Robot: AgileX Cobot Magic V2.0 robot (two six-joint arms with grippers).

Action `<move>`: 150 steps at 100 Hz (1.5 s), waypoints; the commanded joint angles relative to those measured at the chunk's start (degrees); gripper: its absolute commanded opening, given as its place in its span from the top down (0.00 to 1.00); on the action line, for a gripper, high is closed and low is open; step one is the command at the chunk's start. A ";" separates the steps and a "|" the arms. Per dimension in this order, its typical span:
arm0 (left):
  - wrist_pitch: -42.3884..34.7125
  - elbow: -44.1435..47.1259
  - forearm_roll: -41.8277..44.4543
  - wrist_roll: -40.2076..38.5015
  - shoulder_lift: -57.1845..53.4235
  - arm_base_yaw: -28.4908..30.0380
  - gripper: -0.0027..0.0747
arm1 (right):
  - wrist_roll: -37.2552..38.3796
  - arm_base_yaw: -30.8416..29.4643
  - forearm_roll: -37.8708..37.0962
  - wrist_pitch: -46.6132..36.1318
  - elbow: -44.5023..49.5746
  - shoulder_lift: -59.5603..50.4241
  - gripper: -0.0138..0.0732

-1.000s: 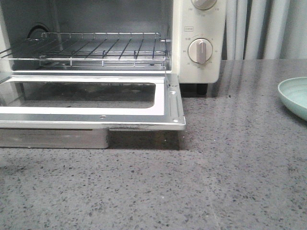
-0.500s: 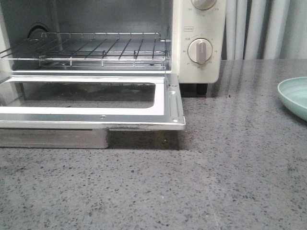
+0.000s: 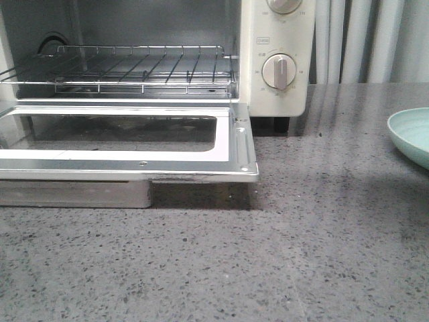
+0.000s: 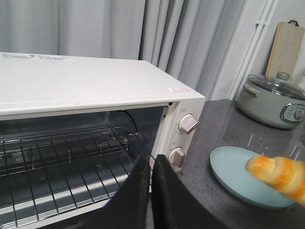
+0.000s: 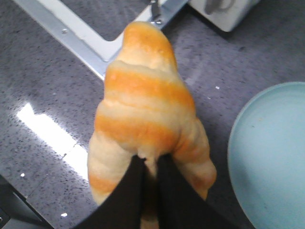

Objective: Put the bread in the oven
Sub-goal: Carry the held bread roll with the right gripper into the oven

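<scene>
I should keep carrying the bread inward with my right gripper until it rests on the wire rack (image 3: 157, 67), since that is clear and the oven door (image 3: 120, 133) is down.
The cream-white oven (image 3: 278, 60) stands at the back left with its glass door (image 3: 127, 141) dropped open and the wire rack (image 3: 134, 67) bare; it also shows in the left wrist view (image 4: 95, 86). My right gripper (image 5: 151, 160) is shut on the bread (image 5: 145, 105), a golden-orange striped roll held above the counter near the door's corner (image 5: 102, 57). The bread also shows in the left wrist view (image 4: 279, 174), over the plate. My left gripper (image 4: 151, 160) is shut and empty, in front of the oven's dials. Neither gripper shows in the front view.
A pale green plate (image 3: 410, 134) lies at the right on the grey speckled counter; it also shows in the wrist views (image 4: 243, 174) (image 5: 271, 157). A lidded pot (image 4: 271, 98) and a wooden board (image 4: 286, 47) stand far right. Grey curtains hang behind.
A faint shadow has come onto the counter at the right, below the plate. The oven, door and plate have not moved.
</scene>
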 commanded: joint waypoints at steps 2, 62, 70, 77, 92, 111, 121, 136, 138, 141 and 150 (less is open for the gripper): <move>-3.05 -1.95 -0.14 0.00 0.11 -0.12 0.99 | -0.75 4.09 -0.43 -7.28 -1.77 3.83 0.92; 1.24 -1.95 1.29 -1.09 0.11 -0.12 0.99 | -2.86 19.77 -24.00 -14.24 -22.15 31.10 0.92; 1.69 -1.95 1.29 -1.09 0.11 -0.12 0.99 | -2.86 19.77 -27.39 -13.71 -24.85 33.99 0.92; 2.08 -1.95 1.29 -1.09 0.11 -0.12 0.99 | -2.86 19.77 -30.67 -13.95 -26.96 36.06 0.92; 2.08 -1.95 1.29 -1.19 0.11 -0.12 0.99 | -0.35 18.92 -37.15 -15.83 -30.28 39.22 0.92; 2.08 -1.95 1.29 -1.19 0.11 -0.12 0.99 | -0.09 15.24 -37.42 -16.91 -32.73 41.80 0.92; 2.08 -1.95 1.29 -1.19 0.11 -0.12 0.99 | -0.09 13.13 -37.42 -18.14 -32.82 42.18 0.92; 2.08 -1.95 1.29 -1.19 0.11 -0.12 0.99 | -0.09 11.18 -37.42 -19.02 -32.96 43.21 0.92; 2.08 -1.95 1.29 -1.19 0.11 -0.12 0.99 | -0.09 11.05 -37.42 -19.18 -32.96 43.19 0.92; 2.08 -1.95 1.29 -1.19 0.11 -0.12 0.99 | -0.09 10.90 -37.42 -19.71 -32.96 43.48 0.92; 2.08 -1.95 1.29 -1.19 0.11 -0.12 0.99 | -0.09 10.66 -37.42 -20.45 -32.96 43.99 0.92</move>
